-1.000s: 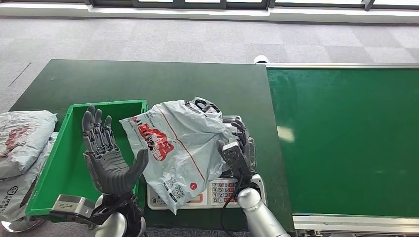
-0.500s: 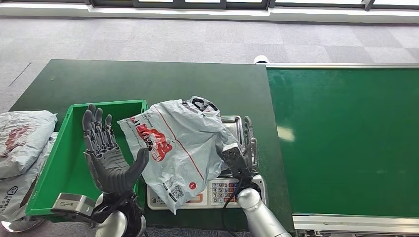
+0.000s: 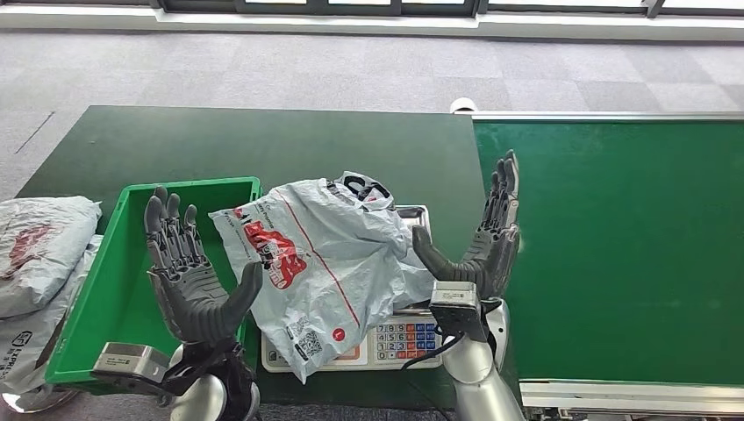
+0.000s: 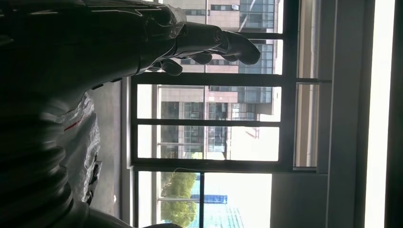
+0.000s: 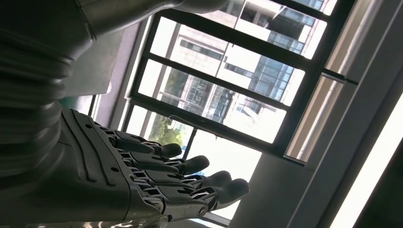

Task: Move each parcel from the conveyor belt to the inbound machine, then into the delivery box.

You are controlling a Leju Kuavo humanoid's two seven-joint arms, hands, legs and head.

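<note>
The green delivery box (image 3: pixel 125 285) is narrower than the spread of the crumpled grey plastic parcel (image 3: pixel 323 256), so the parcel will hang over the box's rim when the robot carries it there.
A grey plastic parcel (image 3: pixel 320 259) with red print lies crumpled on the inbound machine (image 3: pixel 399 338), a scale with a keypad, and overhangs its left side toward the green delivery box (image 3: pixel 114 298). My left hand (image 3: pixel 189 272) is raised over the box, open, palm toward the parcel, just left of it. My right hand (image 3: pixel 482 241) is raised at the parcel's right side, open, fingers straight up, holding nothing. Part of the parcel (image 4: pixel 83 142) shows in the left wrist view. Both wrist views look up at windows, past the left hand (image 4: pixel 142 42) and the right hand (image 5: pixel 157 183).
The green conveyor belt (image 3: pixel 614 246) fills the right side and carries no parcel. Two grey parcels (image 3: pixel 39 254) lie left of the box. The dark green table (image 3: pixel 263 145) stretches behind the scale.
My right hand has let go of the parcel, lifted off the scale and swung right to stand upright beside it. The parcel has settled slightly. The left hand has stayed put.
</note>
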